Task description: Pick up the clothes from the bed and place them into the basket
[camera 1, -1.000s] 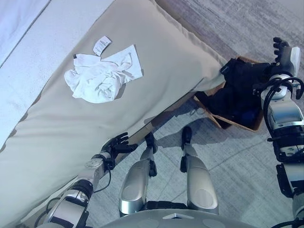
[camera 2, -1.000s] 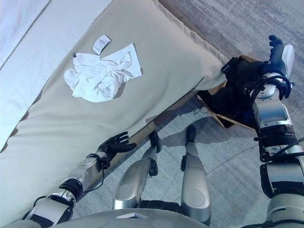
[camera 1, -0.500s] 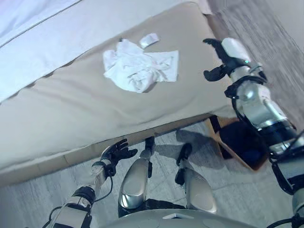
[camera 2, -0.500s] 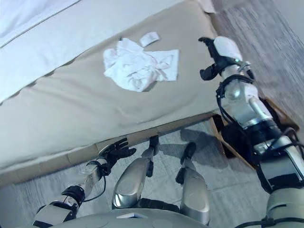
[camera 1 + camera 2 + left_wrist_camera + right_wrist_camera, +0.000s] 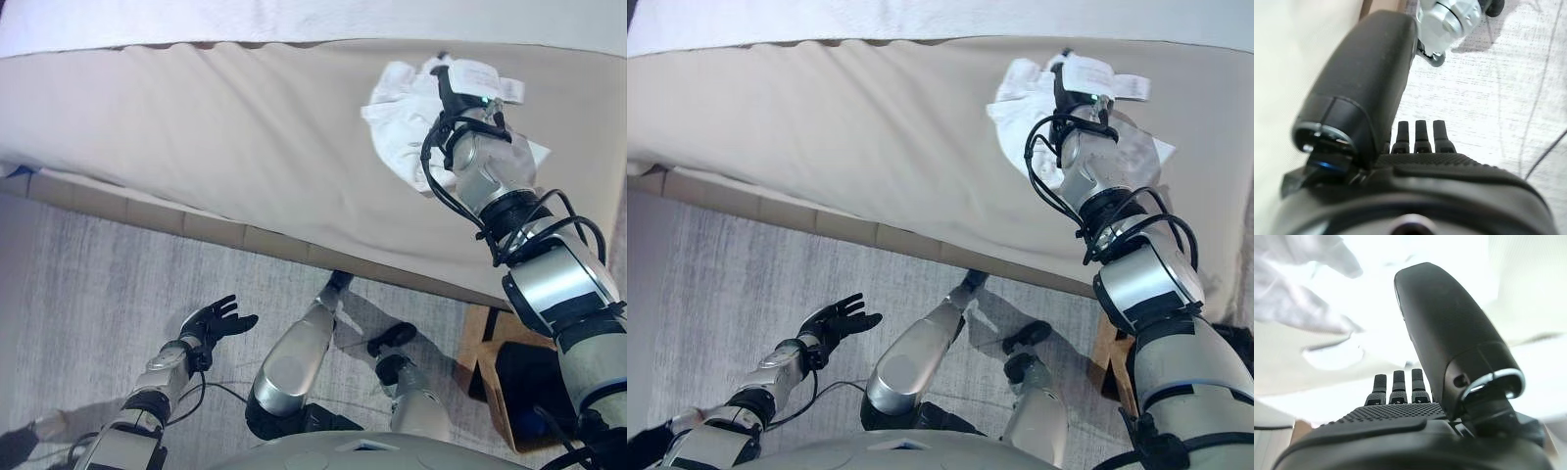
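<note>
The crumpled white garment (image 5: 409,135) has loose folds (image 5: 394,86) spread around it, so I expect the garment to rise in one heap with its ends hanging down when I lift.
A crumpled white garment (image 5: 397,122) lies on the beige bed cover (image 5: 225,137) at the upper right. My right hand (image 5: 453,90) hovers right over it, fingers straight and open; the right wrist view shows the white cloth (image 5: 1298,303) just past the fingers, with nothing held. The wooden basket (image 5: 482,345) stands on the floor at the lower right, partly behind my right arm, with dark clothing (image 5: 534,387) in it. My left hand (image 5: 211,321) hangs low over the floor, open and empty.
The bed's edge runs across the view, with a wooden base strip (image 5: 196,227) below the cover. The floor in front is grey. White bedding (image 5: 294,15) lies along the far side of the bed.
The camera has swung towards the bed. My right hand went from above the basket across to over the white garment. The left hand stays open near the floor.
</note>
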`<state>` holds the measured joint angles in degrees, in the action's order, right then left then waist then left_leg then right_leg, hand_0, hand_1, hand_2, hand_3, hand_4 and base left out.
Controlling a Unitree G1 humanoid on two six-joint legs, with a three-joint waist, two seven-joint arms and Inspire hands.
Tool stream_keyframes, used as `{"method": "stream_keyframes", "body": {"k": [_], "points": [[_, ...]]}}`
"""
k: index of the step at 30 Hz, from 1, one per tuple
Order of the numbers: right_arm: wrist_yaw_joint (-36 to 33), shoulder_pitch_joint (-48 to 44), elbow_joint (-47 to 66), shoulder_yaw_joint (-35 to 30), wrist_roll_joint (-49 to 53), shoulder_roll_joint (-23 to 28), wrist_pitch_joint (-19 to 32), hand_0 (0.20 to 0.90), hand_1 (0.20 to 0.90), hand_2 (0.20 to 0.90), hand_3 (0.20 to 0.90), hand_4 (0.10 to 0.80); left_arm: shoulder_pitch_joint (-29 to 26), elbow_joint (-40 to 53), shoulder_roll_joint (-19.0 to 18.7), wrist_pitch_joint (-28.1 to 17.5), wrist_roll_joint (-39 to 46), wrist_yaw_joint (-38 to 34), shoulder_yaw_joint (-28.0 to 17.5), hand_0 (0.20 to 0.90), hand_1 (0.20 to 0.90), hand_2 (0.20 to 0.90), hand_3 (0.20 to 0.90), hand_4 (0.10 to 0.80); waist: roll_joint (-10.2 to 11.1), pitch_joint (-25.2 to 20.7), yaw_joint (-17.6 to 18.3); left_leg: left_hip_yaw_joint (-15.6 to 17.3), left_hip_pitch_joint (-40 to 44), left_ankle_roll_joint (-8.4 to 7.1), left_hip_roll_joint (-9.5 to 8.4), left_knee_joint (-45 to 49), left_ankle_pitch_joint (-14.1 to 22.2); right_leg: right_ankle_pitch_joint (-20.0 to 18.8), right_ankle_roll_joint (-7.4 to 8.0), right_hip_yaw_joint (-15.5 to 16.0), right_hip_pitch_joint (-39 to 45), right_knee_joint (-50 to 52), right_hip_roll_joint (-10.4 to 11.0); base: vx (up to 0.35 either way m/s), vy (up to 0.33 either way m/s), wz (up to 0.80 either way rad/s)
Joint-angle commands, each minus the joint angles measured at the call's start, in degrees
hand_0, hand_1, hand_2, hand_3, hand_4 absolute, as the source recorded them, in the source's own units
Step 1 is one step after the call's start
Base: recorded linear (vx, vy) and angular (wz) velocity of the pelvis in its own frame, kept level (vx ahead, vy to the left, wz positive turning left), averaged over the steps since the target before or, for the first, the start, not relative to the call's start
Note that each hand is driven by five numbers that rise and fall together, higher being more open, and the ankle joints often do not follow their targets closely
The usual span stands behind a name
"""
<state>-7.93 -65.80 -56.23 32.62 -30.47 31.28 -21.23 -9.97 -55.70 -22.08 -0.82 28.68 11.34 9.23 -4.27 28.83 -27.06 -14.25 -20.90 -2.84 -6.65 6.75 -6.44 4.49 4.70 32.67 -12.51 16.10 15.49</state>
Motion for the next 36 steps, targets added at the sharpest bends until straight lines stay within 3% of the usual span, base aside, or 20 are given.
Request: {"method": "stream_keyframes", "body": {"k": [1,8,15,16,17,18,26,31,36], "points": [[-1.88,-4.21,0.69,4.64,-2.6,2.89,-3.12,0.9,0.9,0.9,0.9,0.8,3.56,-0.52,-2.03,-2.25,1.11,1.81,1.07,0.9,0.9,0.9,0.9,0.8,0.16,-1.13,-2.33,3.81,-3.03,3.92,1.92,-0.13,3.04,6.39,-2.42,1.31,1.64,8.26,-0.42,0.006,-0.004,0.41],[8.78,-6.72,-9.32,7.64,-9.68,2.39,-9.12,0.9,0.9,0.9,0.9,0.8,4.21,2.14,-2.65,-5.63,2.33,3.64,1.39,0.9,0.9,0.9,0.9,0.8,0.51,0.96,-5.85,3.13,-7.84,4.74,1.72,0.82,1.85,6.19,-0.94,4.02,-2.37,15.43,1.53,-0.015,-0.038,0.18],[10.09,-8.99,-13.17,7.53,-9.34,1.89,-9.8,0.9,0.9,0.9,0.9,0.8,4.1,4.31,-2.98,-6.39,4.81,4.33,0.78,0.9,0.9,0.9,0.9,0.8,-0.04,0.96,-8.17,2.58,-11.22,4.26,1.53,0.79,0.63,6.39,-0.06,6.38,-4.73,15.88,2.33,-0.069,-0.019,0.08],[10.23,-9.24,-13.33,7.59,-8.96,1.81,-9.6,0.589,0.589,0.589,0.538,0.438,4.06,4.49,-3.1,-6.26,5.23,4.36,0.62,0.9,0.9,0.9,0.9,0.8,0.0,0.96,-8.32,2.61,-11.52,4.14,1.61,0.98,0.61,6.52,-0.03,6.49,-4.93,15.85,2.27,-0.081,-0.011,-0.09],[9.34,-9.4,-13.39,7.67,-7.52,1.73,-8.77,0.524,0.524,0.524,0.461,0.361,3.95,4.85,-3.35,-5.9,5.94,4.33,0.27,0.9,0.9,0.9,0.9,0.8,0.04,0.96,-8.57,2.61,-11.92,3.98,1.76,1.31,0.61,6.72,-0.01,6.68,-5.11,15.68,2.09,-0.087,-0.022,-0.07],[7.06,-9.62,-13.26,7.48,-5.91,1.68,-7.08,0.3,0.3,0.3,0.2,0.1,3.84,5.0,-3.48,-5.78,6.84,4.23,-0.09,0.9,0.9,0.9,0.9,0.8,0.07,0.96,-8.77,2.54,-12.24,3.77,1.9,1.72,0.66,6.9,-0.03,6.83,-5.37,15.73,1.87,-0.083,-0.024,-0.13],[-3.15,-11.39,-8.63,5.65,4.93,1.83,3.42,0.3,0.3,0.3,0.2,0.1,2.82,2.92,-4.79,-5.67,8.94,5.13,-3.36,0.9,0.9,0.9,0.9,0.8,1.15,0.96,-9.05,1.76,-13.15,2.57,3.17,3.69,1.25,8.51,-0.72,6.69,-6.15,18.06,0.0,-0.09,-0.094,-0.1],[-9.57,-11.96,-1.72,4.2,12.28,1.95,5.83,0.3,0.3,0.3,0.2,0.1,3.46,1.48,-5.03,-6.93,7.93,5.34,-4.3,0.9,0.9,0.9,0.9,0.8,1.97,0.96,-8.48,1.15,-11.56,1.6,4.67,3.2,1.29,10.31,-1.7,6.0,-3.52,17.29,-2.52,-0.061,-0.17,-0.04],[-18.16,-11.03,10.39,0.02,15.79,2.21,7.31,0.3,0.3,0.3,0.2,0.1,6.29,-1.32,-4.09,-8.05,3.5,4.65,-6.65,0.9,0.9,0.9,0.9,0.8,3.64,-0.13,-8.22,0.81,-6.55,0.08,6.18,0.65,1.3,11.05,-3.48,5.54,4.67,10.69,-5.84,0.003,-0.155,-0.03]]}}
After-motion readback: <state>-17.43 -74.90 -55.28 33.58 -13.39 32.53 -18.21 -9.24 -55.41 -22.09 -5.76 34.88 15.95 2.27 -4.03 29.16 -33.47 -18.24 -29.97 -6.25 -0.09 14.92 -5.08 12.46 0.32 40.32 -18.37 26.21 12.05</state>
